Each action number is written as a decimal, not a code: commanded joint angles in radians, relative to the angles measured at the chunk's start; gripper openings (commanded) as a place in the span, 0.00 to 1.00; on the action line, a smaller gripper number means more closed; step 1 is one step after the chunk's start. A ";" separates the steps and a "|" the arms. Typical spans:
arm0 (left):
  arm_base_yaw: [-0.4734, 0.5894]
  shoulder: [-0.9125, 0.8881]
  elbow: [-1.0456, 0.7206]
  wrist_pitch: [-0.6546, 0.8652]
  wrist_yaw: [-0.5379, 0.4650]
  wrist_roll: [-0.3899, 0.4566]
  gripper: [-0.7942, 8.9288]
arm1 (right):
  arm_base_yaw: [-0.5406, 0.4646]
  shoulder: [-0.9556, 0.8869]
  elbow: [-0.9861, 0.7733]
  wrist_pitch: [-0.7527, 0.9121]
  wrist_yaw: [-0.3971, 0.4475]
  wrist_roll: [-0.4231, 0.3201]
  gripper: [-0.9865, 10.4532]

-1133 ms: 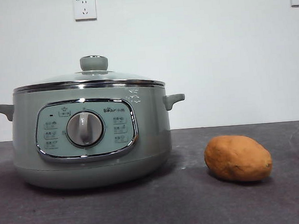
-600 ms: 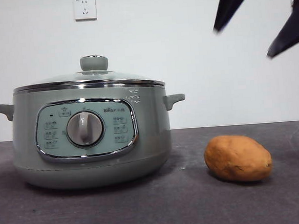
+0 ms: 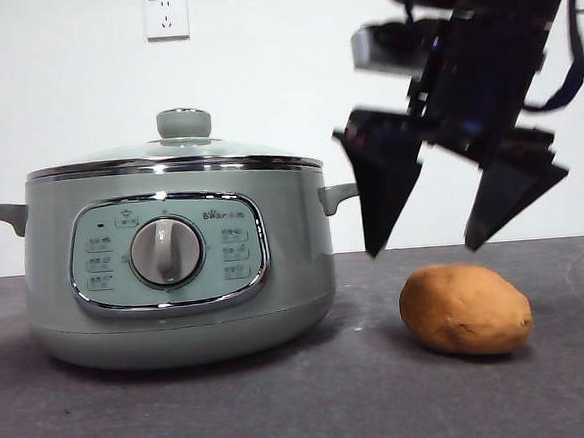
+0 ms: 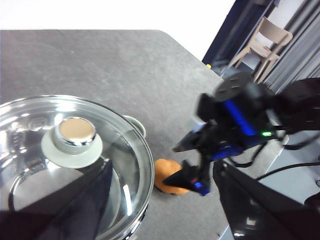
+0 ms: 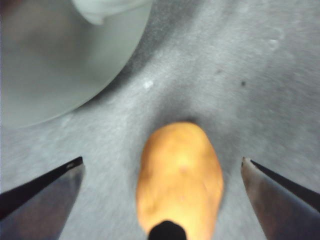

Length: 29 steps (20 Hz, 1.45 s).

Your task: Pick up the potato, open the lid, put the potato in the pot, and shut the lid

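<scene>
The glass lid will come off in one piece when I raise its knob, because the lid's rim sits on the pot free of any hinge or clasp.
The orange-brown potato lies on the dark table to the right of the sage-green pot. The glass lid with its pale knob sits shut on the pot. My right gripper hangs open just above the potato, one jaw on each side of it. In the right wrist view the potato lies between the spread jaws of that gripper, untouched. My left gripper is open, high above the lid, and is out of the front view.
A pot side handle sticks out toward the right gripper's nearer jaw. The table's edge runs past the potato, with a chair and cables beyond it. Wall sockets sit high on the white wall.
The right arm has come down from the top right corner to just over the potato, jaws spread wide. Pot, lid and potato have not moved.
</scene>
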 commanded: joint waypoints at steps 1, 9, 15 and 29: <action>-0.027 -0.001 0.002 0.000 -0.023 -0.001 0.44 | 0.000 0.064 0.003 0.003 0.003 -0.020 0.58; -0.052 -0.001 0.002 -0.014 -0.050 -0.003 0.44 | -0.013 0.185 0.003 0.013 0.017 -0.026 0.23; -0.052 -0.001 0.002 -0.026 -0.088 0.002 0.44 | -0.010 0.121 0.003 -0.005 0.031 -0.008 0.07; -0.217 0.406 0.121 0.125 -0.517 0.094 0.44 | -0.014 -0.362 0.003 -0.269 0.111 0.016 0.07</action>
